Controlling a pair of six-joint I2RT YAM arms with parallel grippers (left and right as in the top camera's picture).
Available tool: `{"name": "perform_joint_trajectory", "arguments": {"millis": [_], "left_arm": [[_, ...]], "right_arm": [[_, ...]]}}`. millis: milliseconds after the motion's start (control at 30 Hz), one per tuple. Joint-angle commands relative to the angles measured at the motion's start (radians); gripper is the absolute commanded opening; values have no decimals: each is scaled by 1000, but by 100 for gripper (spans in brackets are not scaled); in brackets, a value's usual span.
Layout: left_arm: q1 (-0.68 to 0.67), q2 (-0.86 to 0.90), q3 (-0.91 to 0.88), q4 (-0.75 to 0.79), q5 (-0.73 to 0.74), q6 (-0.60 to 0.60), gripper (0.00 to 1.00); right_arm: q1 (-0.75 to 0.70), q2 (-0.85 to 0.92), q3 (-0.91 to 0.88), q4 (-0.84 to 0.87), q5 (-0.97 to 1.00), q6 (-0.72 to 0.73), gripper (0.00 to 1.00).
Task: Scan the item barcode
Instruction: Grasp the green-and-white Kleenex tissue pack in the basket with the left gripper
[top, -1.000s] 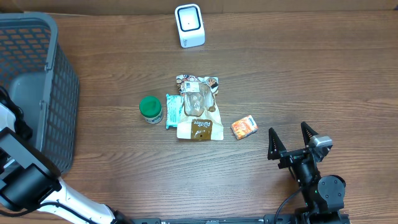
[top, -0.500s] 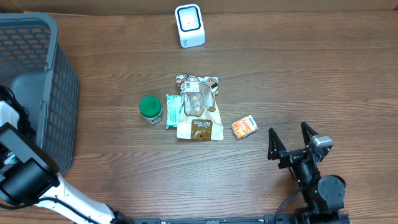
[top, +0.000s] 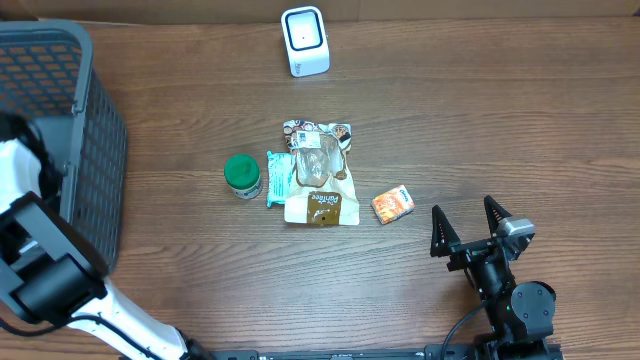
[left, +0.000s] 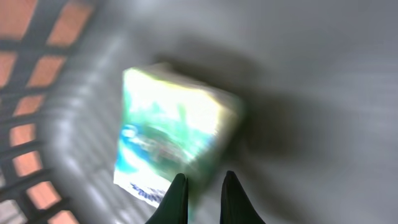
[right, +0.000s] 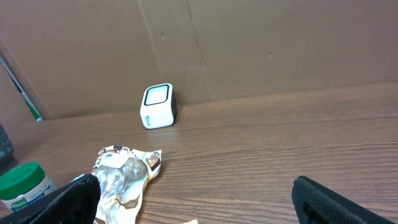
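Note:
My left gripper's fingers are almost closed beside the green and white box's near edge (left: 198, 186), so I will open them, grasp that edge and lift the box (left: 168, 134) out.
In the left wrist view a green and white tissue pack (left: 174, 137) lies blurred on the grey floor of the basket (left: 323, 93). My left gripper (left: 203, 178) hangs beside the tissue pack's near edge, its fingers drawn close together and holding nothing. In the overhead view the left arm (top: 25, 200) reaches over the basket (top: 60, 60) at the far left. The white scanner (top: 305, 40) stands at the back of the table. My right gripper (top: 467, 222) rests open near the front right, nothing between its fingers (right: 68, 199).
Mid-table lie a green-lidded jar (top: 242, 175), a teal packet (top: 280, 178), a snack bag (top: 320, 165) with a clear window and a brown label (top: 322, 208), and a small orange box (top: 393, 204). The right wrist view shows the scanner (right: 157, 106) against a cardboard wall (right: 249, 43).
The left arm has shifted toward the far side over the basket. The right arm and the items on the table have not moved.

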Motion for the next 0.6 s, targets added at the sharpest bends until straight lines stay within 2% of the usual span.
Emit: {"name": "perform_joint_trajectory", "arguments": {"millis": [0, 233, 267, 300, 400, 467, 567], "left_arm": [[-34, -110, 42, 0, 136, 22, 4], [-39, -121, 32, -17, 113, 73, 4], [-33, -120, 28, -17, 93, 72, 14], [-26, -120, 22, -17, 74, 72, 36], [8, -115, 3, -14, 43, 72, 58], [38, -113, -27, 2, 43, 72, 60], [79, -113, -86, 45, 43, 72, 54]], "right_arm": [[-3, -3, -11, 4, 8, -5, 100], [-3, -3, -11, 4, 8, -5, 100], [-3, -3, -11, 4, 8, -5, 100], [-3, -3, -11, 4, 8, -5, 100], [-3, -3, -11, 4, 8, -5, 100], [-3, -3, -11, 4, 8, -5, 100], [-3, -3, -11, 4, 8, -5, 100]]}}
